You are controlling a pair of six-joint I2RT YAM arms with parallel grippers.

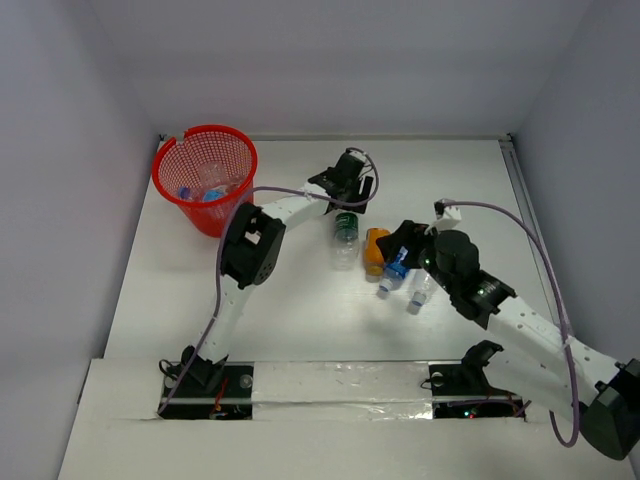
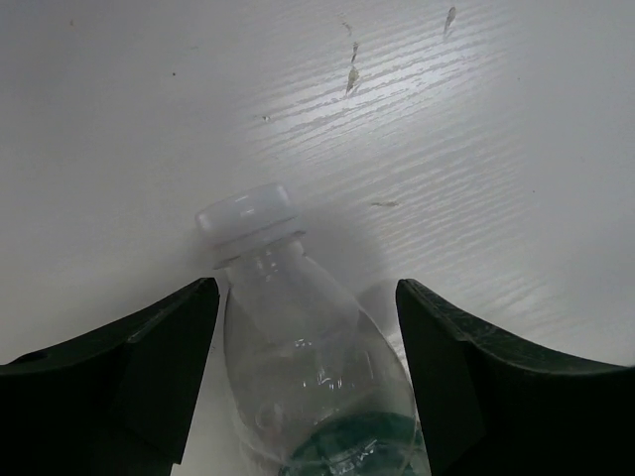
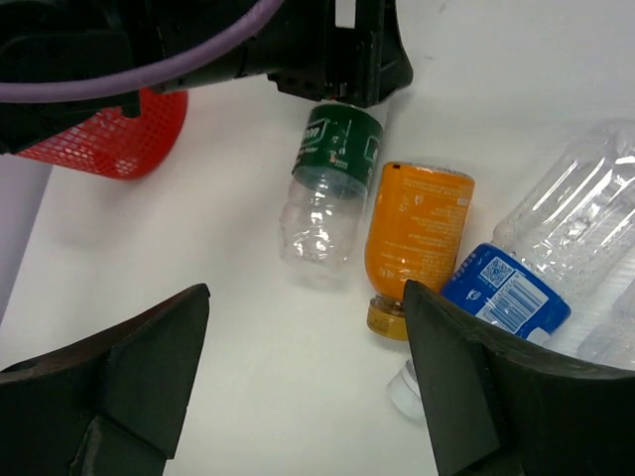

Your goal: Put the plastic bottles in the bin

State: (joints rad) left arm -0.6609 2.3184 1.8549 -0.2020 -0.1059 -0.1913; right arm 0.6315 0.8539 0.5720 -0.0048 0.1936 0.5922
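Observation:
The orange bottle's cap faces the near side, so the orange bottle will hang with its cap down when I pick it up by its base.
A clear bottle with a green label lies on the table. My left gripper is open and straddles it. In the left wrist view its white cap lies just beyond the fingertips, and my left gripper has a gap on each side of the bottle. An orange bottle, a blue-labelled bottle and a clear bottle lie to its right. My right gripper is open and empty, hovering by the orange bottle. The red mesh bin stands at the far left.
The bin holds a few bottles. The bin's wall shows behind the left arm in the right wrist view. White walls close the table at the back and sides. Cables hang from both arms.

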